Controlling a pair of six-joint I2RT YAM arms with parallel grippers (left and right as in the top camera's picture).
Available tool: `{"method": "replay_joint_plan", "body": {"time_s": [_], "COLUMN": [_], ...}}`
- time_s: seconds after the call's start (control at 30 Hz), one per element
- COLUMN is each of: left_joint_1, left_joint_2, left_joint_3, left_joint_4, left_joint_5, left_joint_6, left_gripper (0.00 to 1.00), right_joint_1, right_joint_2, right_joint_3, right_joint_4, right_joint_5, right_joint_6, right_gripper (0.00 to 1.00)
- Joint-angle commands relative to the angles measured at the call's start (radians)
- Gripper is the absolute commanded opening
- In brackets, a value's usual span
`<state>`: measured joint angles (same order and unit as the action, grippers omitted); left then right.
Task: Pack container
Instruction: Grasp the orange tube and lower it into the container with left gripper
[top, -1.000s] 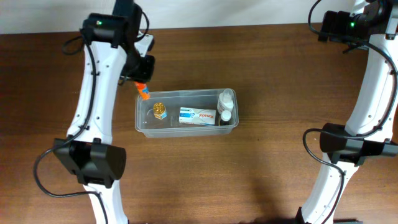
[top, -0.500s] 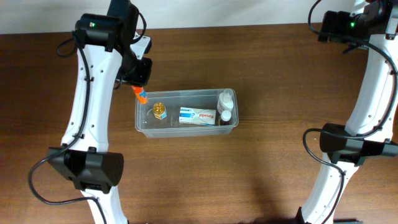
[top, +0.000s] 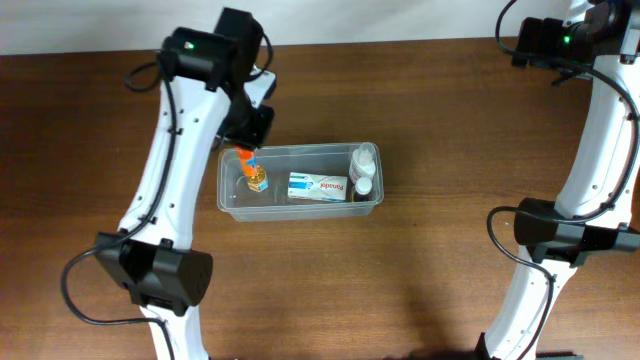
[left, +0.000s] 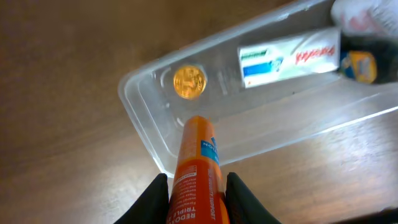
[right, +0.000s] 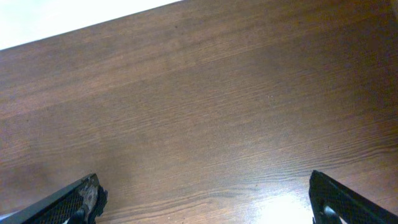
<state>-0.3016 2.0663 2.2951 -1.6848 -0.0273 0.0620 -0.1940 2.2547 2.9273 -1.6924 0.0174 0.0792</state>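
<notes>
My left gripper should continue to go down until the orange tube (top: 245, 157), which points tip-down toward the free bottom of the container (top: 239, 194) beside the gold-capped jar, touches that bottom, and then let go.
The clear plastic container (top: 232, 206) sits mid-table; it also shows in the left wrist view (left: 140, 118). Inside lie a gold-capped small jar (top: 257, 178), a white and blue medicine box (top: 318, 186) and small bottles (top: 363, 170) at the right end. My left gripper (top: 245, 152) is shut on an orange tube (left: 196, 171) and holds it over the container's left end, tip pointing down toward the jar (left: 189, 82). My right gripper (right: 205, 199) is open and empty, high at the table's far right corner over bare wood.
The brown wooden table (top: 440, 130) surrounds the container. The right arm's base (top: 560, 235) stands at the right, the left arm's base (top: 160, 275) at the lower left. A white wall edge runs along the table's back.
My left gripper has moved right and forward with the orange tube, from beside the container's back left corner to over its left end. The right arm has not moved.
</notes>
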Motion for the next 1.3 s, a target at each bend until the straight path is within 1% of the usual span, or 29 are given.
{"method": "replay_joint_plan", "body": {"time_s": [0.0, 0.3, 0.47, 0.6, 0.63, 0.8, 0.9, 1.27], "left_joint_1": [-0.003, -0.003, -0.003, -0.003, -0.003, -0.003, -0.003, -0.002], "left_joint_2": [-0.036, -0.036, -0.038, -0.061, -0.084, -0.158, -0.195, -0.229], "left_joint_3": [-0.063, -0.133, -0.198, -0.285, -0.336, -0.466, -0.531, -0.726], "left_joint_4": [-0.001, 0.047, 0.098, 0.170, 0.216, 0.335, 0.387, 0.527], "left_joint_5": [-0.036, -0.040, -0.041, -0.041, -0.042, -0.049, -0.052, -0.052], "left_joint_6": [-0.019, -0.032, -0.033, -0.036, -0.039, -0.050, -0.050, -0.070], "left_gripper": [0.19, 0.19, 0.19, 0.19, 0.19, 0.21, 0.23, 0.24], "right_joint_1": [-0.003, -0.003, -0.003, -0.003, -0.003, -0.003, -0.003, -0.003], "right_joint_2": [-0.007, -0.007, -0.007, -0.007, -0.007, -0.007, -0.007, -0.007], "right_joint_3": [0.001, 0.001, 0.001, 0.001, 0.001, 0.001, 0.001, 0.001], "right_joint_4": [-0.006, -0.006, -0.006, -0.006, -0.006, -0.006, -0.006, -0.006], "right_joint_5": [-0.006, -0.006, -0.006, -0.006, -0.006, -0.006, -0.006, -0.006], "right_joint_6": [0.007, 0.007, 0.007, 0.007, 0.007, 0.007, 0.007, 0.007], "right_gripper": [0.98, 0.98, 0.98, 0.98, 0.98, 0.98, 0.98, 0.98]}}
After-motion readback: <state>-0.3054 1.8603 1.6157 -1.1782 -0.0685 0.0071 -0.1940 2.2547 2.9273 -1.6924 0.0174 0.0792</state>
